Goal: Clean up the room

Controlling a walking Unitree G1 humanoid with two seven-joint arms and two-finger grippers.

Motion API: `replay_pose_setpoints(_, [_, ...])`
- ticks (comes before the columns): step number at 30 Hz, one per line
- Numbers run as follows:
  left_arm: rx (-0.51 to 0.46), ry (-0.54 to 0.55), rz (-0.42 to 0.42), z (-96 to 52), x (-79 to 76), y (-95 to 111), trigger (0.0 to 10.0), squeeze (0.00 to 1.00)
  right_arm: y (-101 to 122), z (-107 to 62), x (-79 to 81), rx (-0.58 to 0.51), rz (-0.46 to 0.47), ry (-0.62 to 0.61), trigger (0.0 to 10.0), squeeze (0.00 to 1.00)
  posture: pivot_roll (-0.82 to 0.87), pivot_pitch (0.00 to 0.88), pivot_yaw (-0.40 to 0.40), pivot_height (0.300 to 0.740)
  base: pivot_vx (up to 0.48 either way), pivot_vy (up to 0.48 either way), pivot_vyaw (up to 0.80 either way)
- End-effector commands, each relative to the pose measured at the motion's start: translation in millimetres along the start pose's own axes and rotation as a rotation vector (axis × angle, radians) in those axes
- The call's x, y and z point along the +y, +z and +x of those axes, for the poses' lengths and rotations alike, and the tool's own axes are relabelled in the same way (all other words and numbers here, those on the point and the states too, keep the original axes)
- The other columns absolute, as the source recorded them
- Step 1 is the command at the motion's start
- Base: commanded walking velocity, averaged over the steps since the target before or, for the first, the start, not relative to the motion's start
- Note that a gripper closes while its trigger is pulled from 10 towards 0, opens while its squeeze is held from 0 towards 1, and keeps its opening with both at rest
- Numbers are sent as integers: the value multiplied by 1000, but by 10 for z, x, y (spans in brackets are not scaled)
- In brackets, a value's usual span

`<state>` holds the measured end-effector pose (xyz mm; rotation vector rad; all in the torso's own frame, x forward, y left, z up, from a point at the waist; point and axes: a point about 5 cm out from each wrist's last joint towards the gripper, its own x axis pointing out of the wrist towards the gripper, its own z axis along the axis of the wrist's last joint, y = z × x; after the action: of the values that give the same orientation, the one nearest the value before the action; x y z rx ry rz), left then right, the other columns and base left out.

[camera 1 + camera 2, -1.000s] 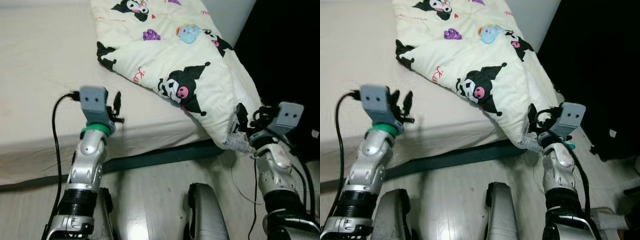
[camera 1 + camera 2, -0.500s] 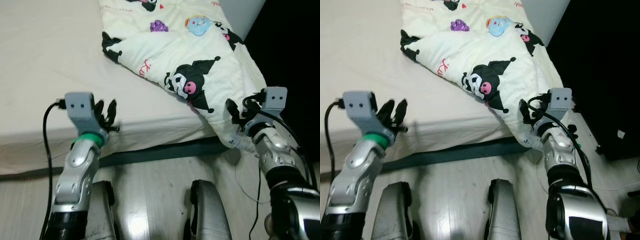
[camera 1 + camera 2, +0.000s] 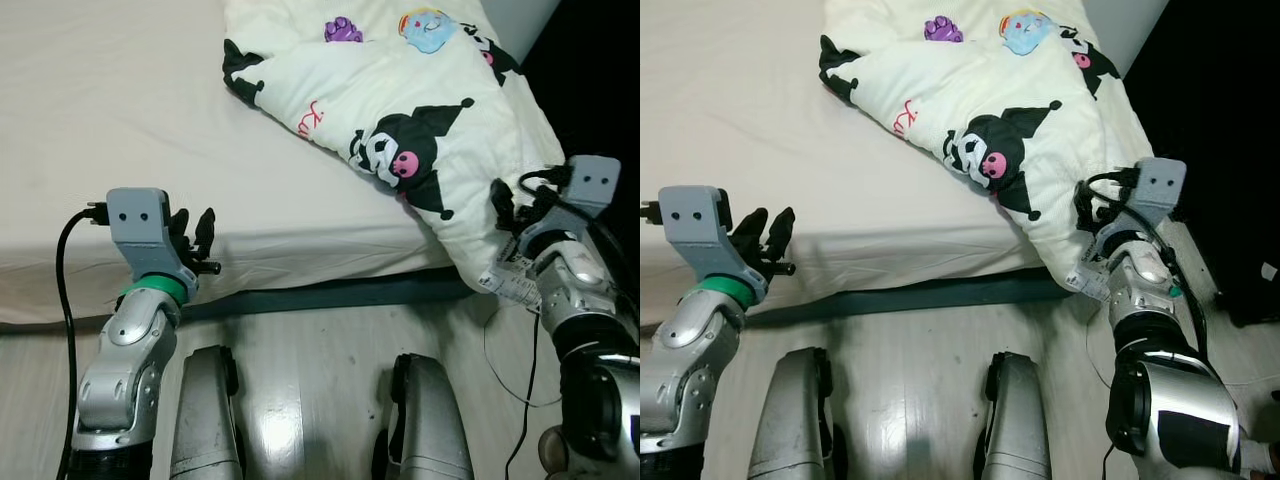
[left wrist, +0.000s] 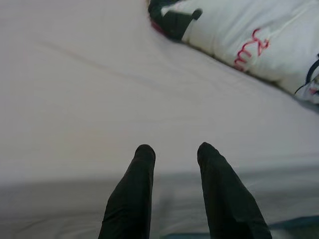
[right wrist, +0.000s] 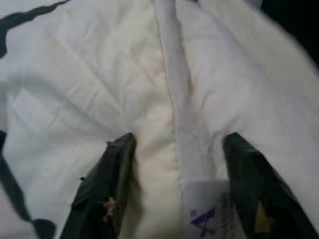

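The quilt's slanting front edge is round like a fold, so I expect its doubled-over corner to open out across the sheet when the robot pulls the quilt's hem.
A cream quilt printed with black cartoon figures lies crumpled on the right part of the bed and hangs over its right front corner. My right gripper is open against that hanging corner, with the quilt's hem fold running between its fingers and a white care label just below. My left gripper is open over the bare white sheet at the bed's front edge, left of the quilt, with nothing between its fingers.
A dark bed-frame strip runs under the mattress. Pale wooden floor lies below, with my two silver legs on it. A thin cable trails by the right arm. A dark area borders the bed's right side.
The view has shifted, so bed and quilt sit farther right. My left gripper has dropped from over the sheet to the bed's front edge. The right gripper stays at the quilt's corner.
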<state>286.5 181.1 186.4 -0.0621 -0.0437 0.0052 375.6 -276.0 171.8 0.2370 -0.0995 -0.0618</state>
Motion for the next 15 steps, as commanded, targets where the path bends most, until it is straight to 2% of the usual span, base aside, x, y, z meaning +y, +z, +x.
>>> replay_pose_setpoints(1, [24,17,6,-49,38,-38,10000,0,-74,-28,-35,31,54,-8,0,0,252,293,12,501,0,0,0])
replay_pose_setpoints(7, [46,26,7,-80,49,-44,10000,0,-111,-26,29,34,82,49,0,0,248,295,19,501,0,0,0])
replay_pose_setpoints(15, [60,21,6,-61,23,-48,10000,0,-87,-24,43,24,63,95,0,0,233,290,22,501,0,0,0])
